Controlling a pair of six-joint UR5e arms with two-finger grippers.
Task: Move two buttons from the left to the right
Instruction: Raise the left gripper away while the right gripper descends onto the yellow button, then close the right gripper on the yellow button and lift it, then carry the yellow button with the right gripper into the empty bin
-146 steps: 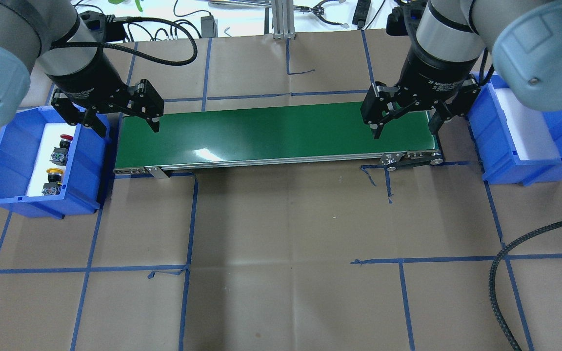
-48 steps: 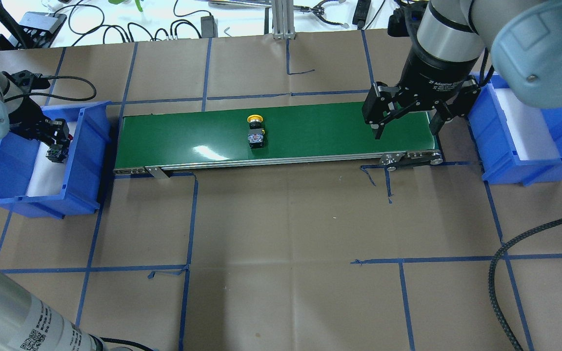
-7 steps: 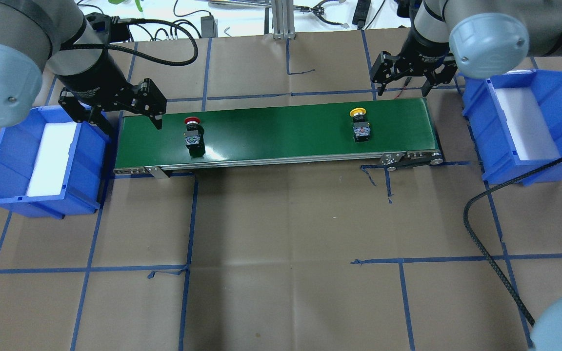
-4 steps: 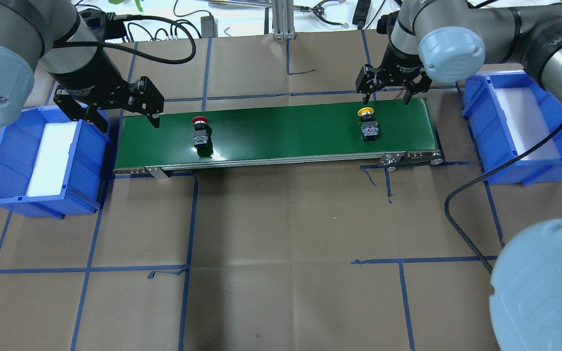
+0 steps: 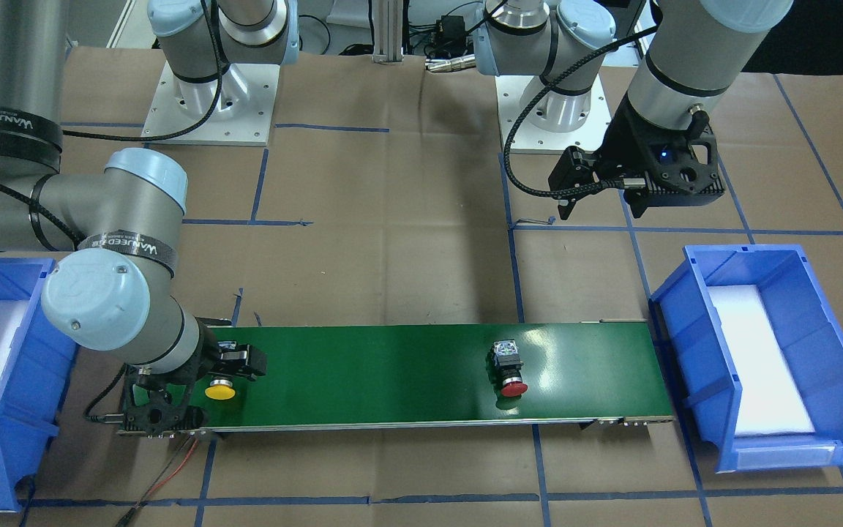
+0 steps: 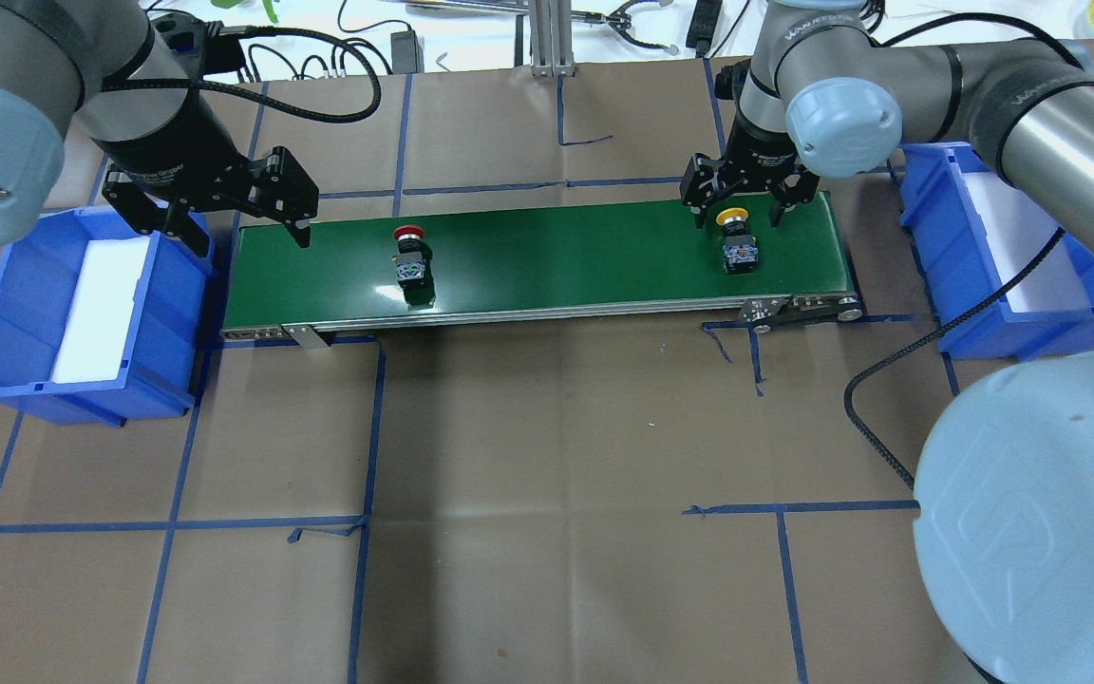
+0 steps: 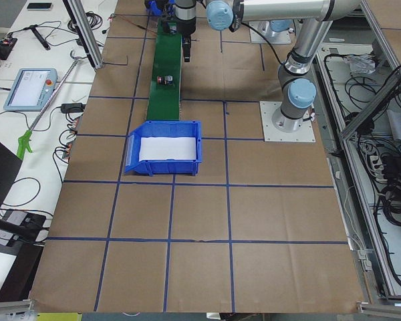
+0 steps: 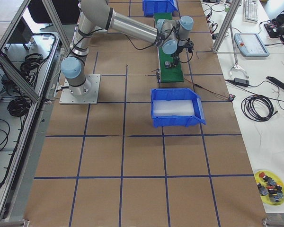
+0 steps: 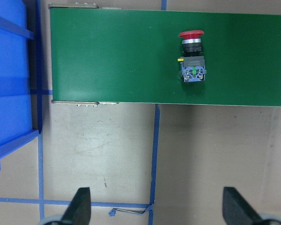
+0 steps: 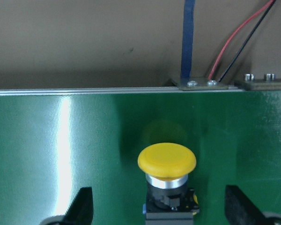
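Observation:
Wires lead to the green conveyor belt, so the red-capped button will ride toward them when the robot carries the yellow-capped button away.
The yellow-capped button lies on the green conveyor belt near its right end. My right gripper is open and low, with one finger on each side of the yellow cap, which shows near the middle of the right wrist view. The front view also shows the cap beside this gripper. The red-capped button lies on the belt's left part and shows in the left wrist view. My left gripper is open and empty, raised over the belt's left end.
A blue bin with a white liner stands at the belt's left end and holds no buttons. A second blue bin stands at the right end. Red and black wires run by the belt's far right corner.
Both buttons have ridden the belt to the right. My right gripper has come down and left so that it straddles the yellow cap. The left gripper has barely moved.

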